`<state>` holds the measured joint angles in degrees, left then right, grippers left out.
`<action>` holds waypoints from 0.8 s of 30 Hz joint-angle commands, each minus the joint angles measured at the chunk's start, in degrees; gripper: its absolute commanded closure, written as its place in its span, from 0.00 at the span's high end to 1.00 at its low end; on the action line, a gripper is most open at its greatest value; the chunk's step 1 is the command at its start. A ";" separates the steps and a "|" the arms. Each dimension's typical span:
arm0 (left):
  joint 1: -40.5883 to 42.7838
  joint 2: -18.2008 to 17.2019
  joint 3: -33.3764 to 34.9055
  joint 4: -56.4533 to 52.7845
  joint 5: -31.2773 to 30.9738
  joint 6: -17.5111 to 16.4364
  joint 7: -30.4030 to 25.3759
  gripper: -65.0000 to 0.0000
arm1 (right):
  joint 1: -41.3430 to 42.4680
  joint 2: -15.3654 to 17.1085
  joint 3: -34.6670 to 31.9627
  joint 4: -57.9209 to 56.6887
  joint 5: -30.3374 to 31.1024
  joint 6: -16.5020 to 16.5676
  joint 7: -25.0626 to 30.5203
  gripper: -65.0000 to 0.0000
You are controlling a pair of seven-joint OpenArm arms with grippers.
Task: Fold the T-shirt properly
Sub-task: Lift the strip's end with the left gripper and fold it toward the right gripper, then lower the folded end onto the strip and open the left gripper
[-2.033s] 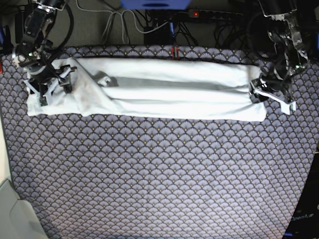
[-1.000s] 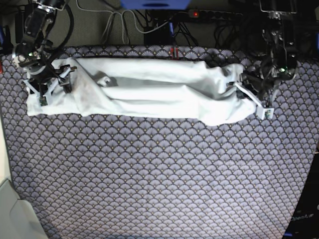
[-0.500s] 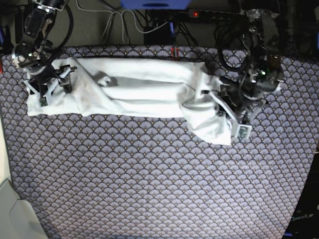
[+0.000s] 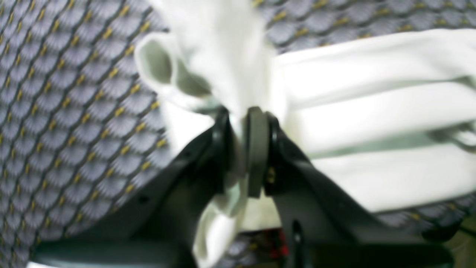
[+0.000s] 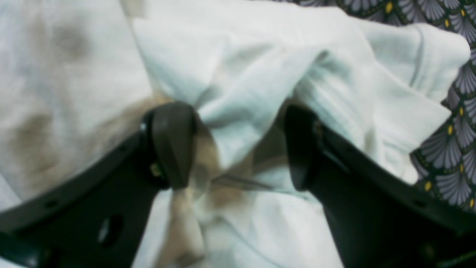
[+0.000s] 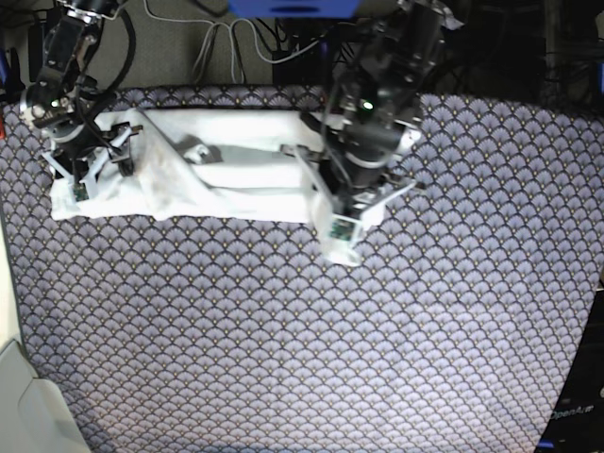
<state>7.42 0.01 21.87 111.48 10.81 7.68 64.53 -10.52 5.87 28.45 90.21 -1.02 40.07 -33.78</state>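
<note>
I should keep moving the T-shirt's lifted end (image 6: 338,253), pinched in my left gripper, across the open way over the band until it gets to the band's middle (image 6: 240,200).
The white T-shirt (image 6: 236,165) lies as a long folded band across the back of the patterned mat. My left gripper (image 6: 319,179) hangs over the middle of the band, shut on the shirt's right end. In the left wrist view the left gripper (image 4: 240,119) pinches a bunch of the T-shirt (image 4: 372,111), which hangs lifted above the rest. My right gripper (image 6: 92,159) rests on the band's left end. Its black fingers (image 5: 173,145) stand wide apart with a wrinkled fold of the T-shirt (image 5: 241,93) bulging between them.
The purple fan-patterned mat (image 6: 283,330) covers the whole work surface. Cables and a power strip (image 6: 377,26) run along the back edge. A pale grey edge (image 6: 24,406) shows at the lower left corner.
My left arm has swept from the right side to the middle, carrying the shirt's right end over the band. The right arm has not moved.
</note>
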 commanded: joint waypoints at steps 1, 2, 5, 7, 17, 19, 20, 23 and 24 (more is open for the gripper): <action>-0.52 0.56 2.00 0.74 1.54 0.01 -0.49 0.01 | 0.19 0.94 0.26 0.82 -0.17 -0.07 -0.11 0.56; -0.52 0.65 3.49 0.74 3.04 0.01 -0.75 0.01 | 0.19 0.94 0.26 0.82 -0.17 -0.07 -0.11 0.56; -0.52 2.06 8.24 0.65 7.79 0.27 -1.10 0.01 | 0.19 0.94 0.26 0.82 -0.17 -0.07 -0.11 0.56; -0.52 3.46 9.91 -0.05 10.25 0.36 -1.10 0.01 | 0.19 0.94 0.17 0.82 -0.17 -0.07 -0.11 0.56; -2.54 8.91 15.80 -6.29 14.11 0.36 -1.02 0.01 | 0.11 0.94 0.17 0.82 -0.17 -0.07 -0.11 0.56; -2.81 8.99 15.89 -8.14 13.76 0.36 -1.10 0.01 | 0.11 0.94 0.26 0.82 -0.17 -0.07 -0.11 0.56; -3.33 8.99 15.98 -8.93 13.68 0.36 -1.10 0.01 | 0.11 0.94 0.26 0.82 -0.17 -0.07 -0.11 0.56; -3.60 8.91 17.30 -10.34 13.68 0.36 -1.10 0.01 | 0.02 0.94 0.34 0.82 -0.17 -0.07 -0.11 0.56; -3.68 8.74 18.09 -10.60 13.68 0.36 -1.10 0.01 | 0.02 0.94 0.34 0.82 -0.17 -0.07 -0.11 0.56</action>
<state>4.23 7.22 39.35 100.16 24.23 7.77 64.42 -10.55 6.00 28.42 90.21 -0.82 40.21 -33.80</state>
